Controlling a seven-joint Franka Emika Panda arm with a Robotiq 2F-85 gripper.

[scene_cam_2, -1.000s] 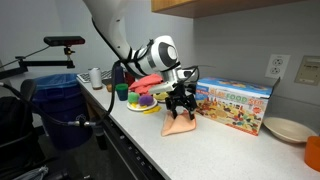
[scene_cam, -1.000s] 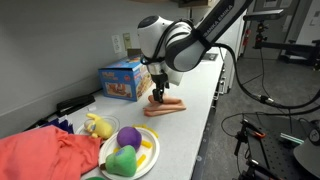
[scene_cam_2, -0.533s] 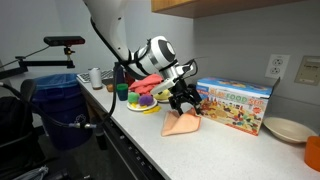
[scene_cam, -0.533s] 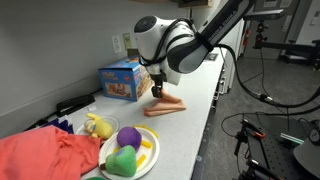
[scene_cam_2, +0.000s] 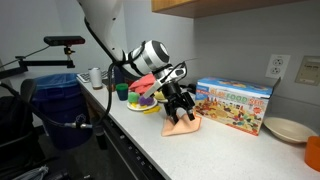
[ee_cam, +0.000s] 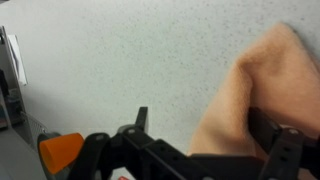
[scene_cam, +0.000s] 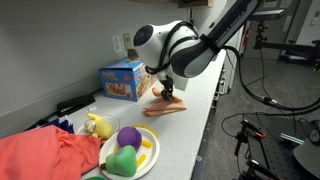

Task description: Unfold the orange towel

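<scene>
The robot's gripper should lift clear, turn, and grab the towel's loose edge facing the colourful box, because a raised fold of the orange towel (ee_cam: 238,98) is bunching against the gripper's finger.
The orange towel (scene_cam: 165,108) lies folded on the white counter in front of a colourful box; it also shows in the exterior view (scene_cam_2: 183,125) and the wrist view (ee_cam: 250,90). My gripper (scene_cam: 167,93) points down right over it, fingertips at the towel (scene_cam_2: 182,108). In the wrist view the two fingers (ee_cam: 205,125) stand apart. A raised fold of the towel sits between them, against the right finger, with bare counter showing beside the left finger. The gripper looks open.
A colourful box (scene_cam_2: 235,103) stands just behind the towel. A plate of toy fruit (scene_cam: 130,150) and a red-pink cloth (scene_cam: 45,155) lie further along the counter. A white bowl (scene_cam_2: 287,130) and an orange cup (scene_cam_2: 313,152) sit beyond the box.
The arm has leaned and shifted a little over the towel, and the gripper sits slightly higher over it. The towel stays in the same spot.
</scene>
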